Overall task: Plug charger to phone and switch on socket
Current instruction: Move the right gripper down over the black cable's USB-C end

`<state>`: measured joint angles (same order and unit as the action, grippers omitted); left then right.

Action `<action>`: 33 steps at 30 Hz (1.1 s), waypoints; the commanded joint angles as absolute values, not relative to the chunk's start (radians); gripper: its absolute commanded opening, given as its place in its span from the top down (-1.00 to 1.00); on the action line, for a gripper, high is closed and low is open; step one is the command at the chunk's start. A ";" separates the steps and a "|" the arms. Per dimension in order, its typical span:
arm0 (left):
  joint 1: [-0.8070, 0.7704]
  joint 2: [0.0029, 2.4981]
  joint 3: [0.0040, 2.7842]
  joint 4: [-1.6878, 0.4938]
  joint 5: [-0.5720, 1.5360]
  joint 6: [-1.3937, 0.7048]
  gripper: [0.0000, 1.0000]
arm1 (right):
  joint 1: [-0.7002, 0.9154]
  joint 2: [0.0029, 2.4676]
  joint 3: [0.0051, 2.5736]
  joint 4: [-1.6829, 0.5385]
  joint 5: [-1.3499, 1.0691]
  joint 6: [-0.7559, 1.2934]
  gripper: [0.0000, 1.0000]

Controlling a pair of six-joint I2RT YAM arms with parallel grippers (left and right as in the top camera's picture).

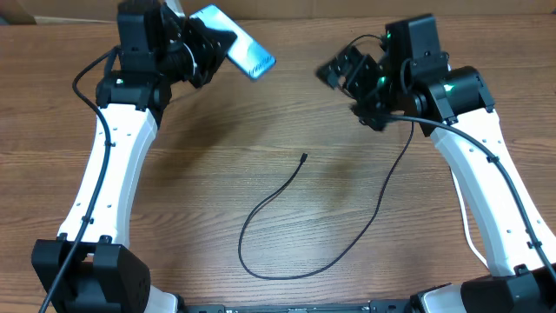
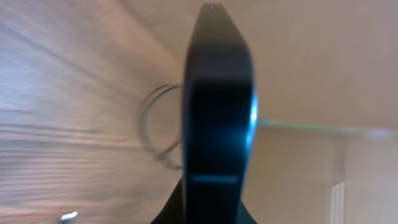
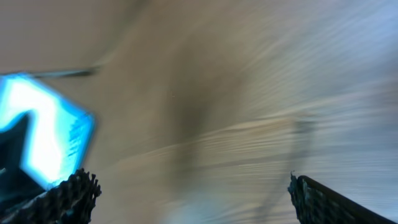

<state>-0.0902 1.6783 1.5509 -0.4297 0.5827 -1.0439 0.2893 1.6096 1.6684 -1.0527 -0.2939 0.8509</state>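
My left gripper holds the phone slanted far out over the table, away from the connector tip, so next I bring it back toward my base, straighter, before plugging in.
My left gripper is shut on the phone and holds it tilted in the air at the back left, light blue screen up. In the left wrist view the phone fills the middle, seen edge-on. The charger cable lies in a loop on the table, its connector tip free near the middle. My right gripper is open and empty in the air at the back right; its fingers show wide apart in the blurred right wrist view, with the phone at left. The socket is out of view.
The wooden table spans the view. The charger cable runs up toward the right arm. The left arm stands along the left side.
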 commanded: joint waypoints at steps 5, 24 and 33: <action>-0.132 1.674 1.566 -0.643 0.572 -0.512 0.92 | 0.300 1.590 1.523 -1.066 -0.027 0.776 -1.00; 0.012 1.702 1.566 -0.841 1.171 -0.082 0.91 | 0.304 1.599 1.304 -0.960 -0.047 0.785 -1.00; 0.012 1.765 1.566 -0.857 0.970 -0.243 0.92 | 0.352 1.620 1.255 -0.907 -0.086 0.787 -1.00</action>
